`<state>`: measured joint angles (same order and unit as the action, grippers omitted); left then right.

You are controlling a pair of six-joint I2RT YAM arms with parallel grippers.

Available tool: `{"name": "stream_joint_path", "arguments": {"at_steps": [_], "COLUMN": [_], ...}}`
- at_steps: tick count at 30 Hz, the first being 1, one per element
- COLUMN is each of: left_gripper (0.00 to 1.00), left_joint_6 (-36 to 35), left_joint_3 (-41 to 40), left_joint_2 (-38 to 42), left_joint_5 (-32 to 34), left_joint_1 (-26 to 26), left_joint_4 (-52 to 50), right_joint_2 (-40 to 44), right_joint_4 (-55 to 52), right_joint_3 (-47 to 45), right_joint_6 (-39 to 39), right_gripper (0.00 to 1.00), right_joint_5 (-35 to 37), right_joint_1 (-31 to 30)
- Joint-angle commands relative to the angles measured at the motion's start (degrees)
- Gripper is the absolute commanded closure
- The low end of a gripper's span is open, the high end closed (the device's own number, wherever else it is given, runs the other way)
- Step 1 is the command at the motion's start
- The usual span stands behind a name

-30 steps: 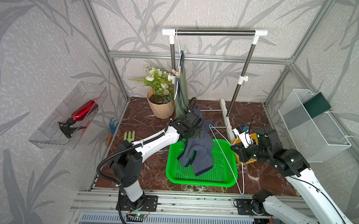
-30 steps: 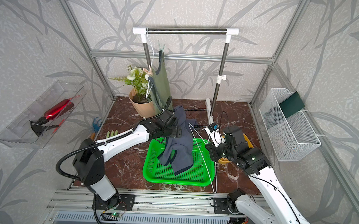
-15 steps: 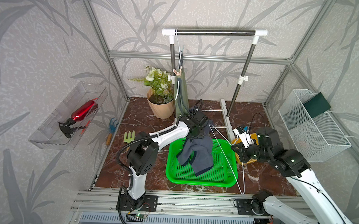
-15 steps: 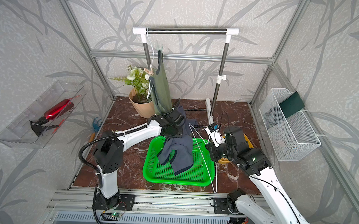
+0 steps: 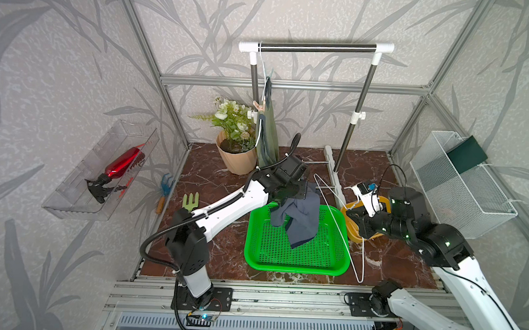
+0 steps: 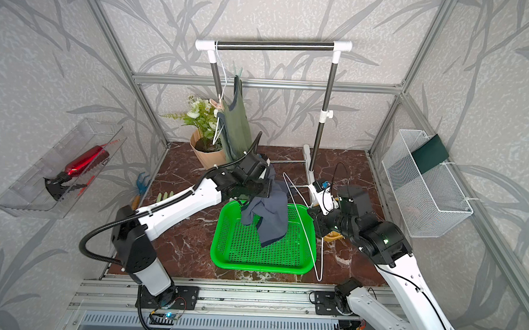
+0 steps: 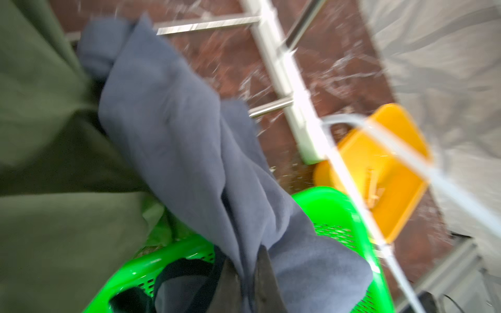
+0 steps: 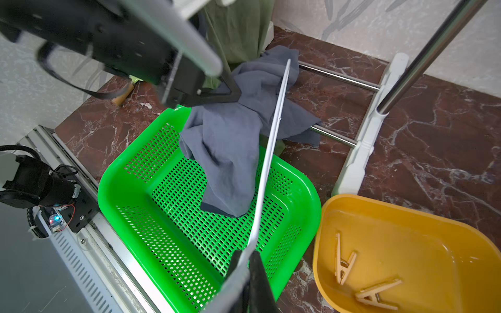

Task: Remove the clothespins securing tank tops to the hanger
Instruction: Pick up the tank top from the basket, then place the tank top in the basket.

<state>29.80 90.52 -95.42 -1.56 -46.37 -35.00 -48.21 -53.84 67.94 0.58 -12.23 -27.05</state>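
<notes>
The navy tank top hangs over the basket's back rim onto the rack's crossbars (image 5: 315, 189), so my left gripper should pull it completely into the basket (image 5: 272, 242) before opening.
My left gripper (image 7: 245, 260) is shut on a fold of the navy tank top (image 5: 301, 213), which hangs limp from it over the green basket (image 5: 295, 265). My right gripper (image 8: 245, 254) is shut on the white wire hanger (image 8: 268, 162), which slants across the basket beside the cloth. The olive tank top (image 5: 267, 135) hangs on another hanger from the rack (image 5: 317, 47), with a clothespin (image 5: 257, 105) clipped at its strap. Two loose clothespins (image 8: 343, 260) (image 8: 376, 294) lie in the yellow tray (image 8: 406, 216).
The rack's white foot and steel crossbars (image 8: 363, 151) stand right behind the basket. A potted plant (image 5: 236, 158) stands at the back left. Garden tools (image 5: 191, 201) lie on the left floor. A white mesh bin (image 5: 458, 192) hangs on the right wall.
My left gripper has shut on the navy tank top, and the left arm has lifted a little. The right arm and the hanger have moved a little to the right.
</notes>
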Motion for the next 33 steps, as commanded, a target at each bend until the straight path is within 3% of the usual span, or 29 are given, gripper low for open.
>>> {"name": "stream_joint_path", "arguments": {"at_steps": [1, 17, 25, 28, 33], "left_gripper": [1.0, 1.0, 1.0, 1.0, 1.0], "left_joint_6": [-2.8, 6.4, 9.4, 10.9, 12.6], "left_joint_3": [4.1, 17.0, 28.0, 25.5, 13.5], "left_joint_2": [6.7, 21.5, 20.2, 20.7, 23.9], "left_joint_5": [0.0, -11.1, -15.0, -14.3, -12.6], "left_joint_1": [-2.7, -3.2, -3.3, -3.2, -1.9], "left_joint_4": [1.1, -15.4, -19.6, -19.2, -13.0], "right_joint_2": [1.4, 0.1, -2.3, -2.7, -2.0], "right_joint_4": [-1.5, -1.5, 0.7, 0.7, 0.8], "right_joint_3": [2.5, 11.5, 11.9, 11.5, 10.0], "right_joint_6": [-0.1, -0.4, 0.1, -0.1, -0.4], "right_gripper": [1.0, 1.0, 1.0, 1.0, 1.0], "right_joint_5": [1.6, 7.3, 6.2, 6.3, 6.8], "right_joint_1": [0.2, 0.2, 0.2, 0.2, 0.2]}}
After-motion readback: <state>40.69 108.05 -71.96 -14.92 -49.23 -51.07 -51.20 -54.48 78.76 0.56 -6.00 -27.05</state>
